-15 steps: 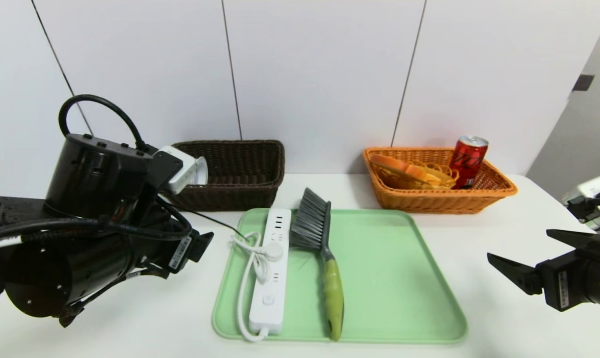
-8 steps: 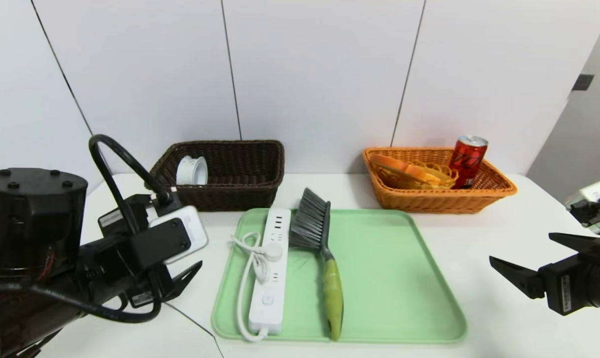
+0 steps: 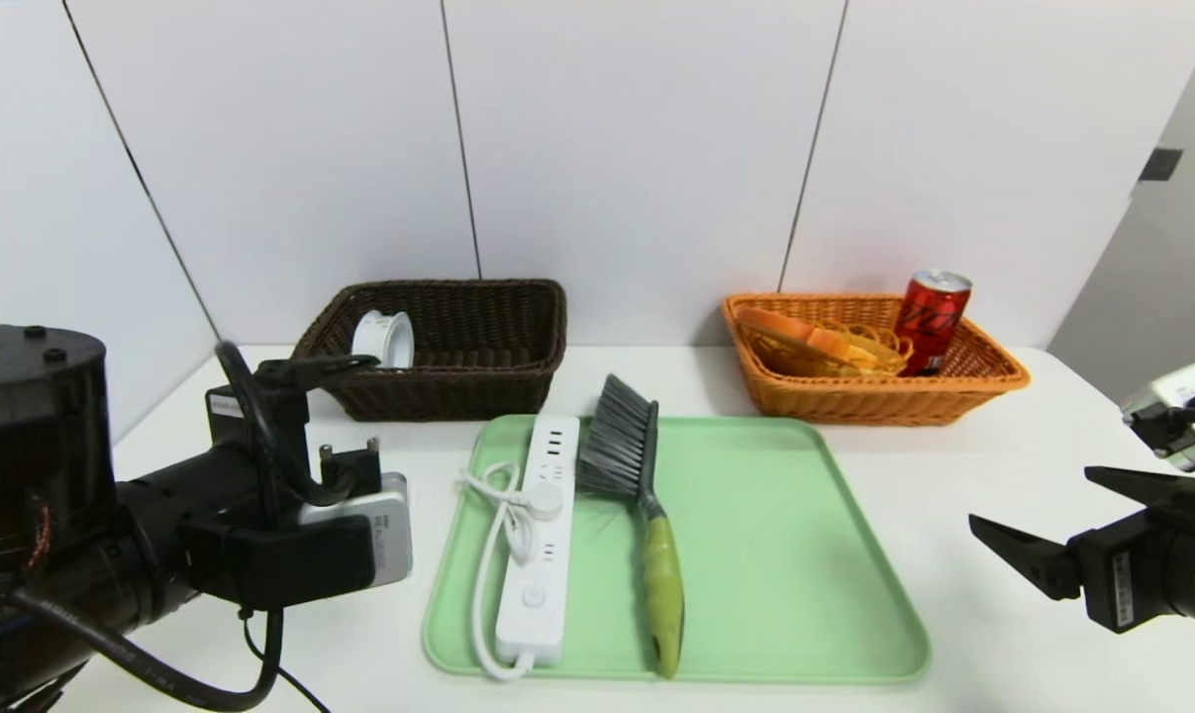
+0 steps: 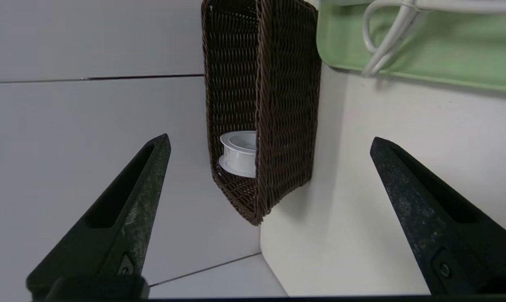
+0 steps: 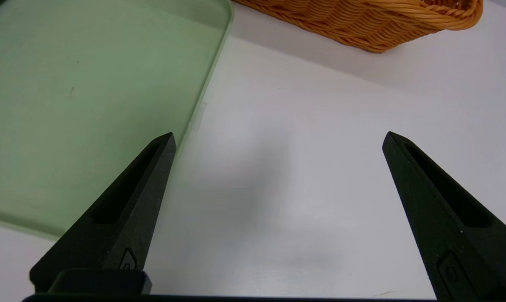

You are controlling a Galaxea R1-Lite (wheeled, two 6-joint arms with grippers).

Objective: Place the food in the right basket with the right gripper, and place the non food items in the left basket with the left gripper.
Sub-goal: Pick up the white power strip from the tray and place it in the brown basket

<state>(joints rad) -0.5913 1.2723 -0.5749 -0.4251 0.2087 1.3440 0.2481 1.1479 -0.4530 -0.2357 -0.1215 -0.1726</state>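
The whole power strip point(image 3: 536, 594) will come along when the robot lifts the cable, because the white cable's round plug point(image 3: 543, 500) is in the white power strip.
On the green tray point(image 3: 775, 555) lie a white power strip point(image 3: 543, 535) with its coiled cable and a grey brush point(image 3: 637, 495) with a green handle. The brown left basket point(image 3: 478, 347) holds a white tape roll point(image 3: 382, 340), which the left wrist view also shows point(image 4: 239, 153). A red can point(image 3: 934, 317) and a packaged orange food item point(image 3: 815, 342) are in the orange right basket point(image 3: 874, 396). My left gripper point(image 3: 367, 414) hangs open and empty left of the tray, facing the brown basket point(image 4: 278, 105). Open and empty too, my right gripper point(image 3: 1033, 500) hovers over the table right of the tray.
The white table ends close to the left of the brown basket, with a white side wall beyond. A white wall stands right behind both baskets. The tray's edge point(image 5: 89, 105) and the orange basket's corner point(image 5: 361, 21) lie ahead of my right gripper point(image 5: 278, 134).
My left arm has pulled back from the brown basket and lowered to the table's front left, turning as it went. The tape roll now shows in the basket. The right arm stayed still.
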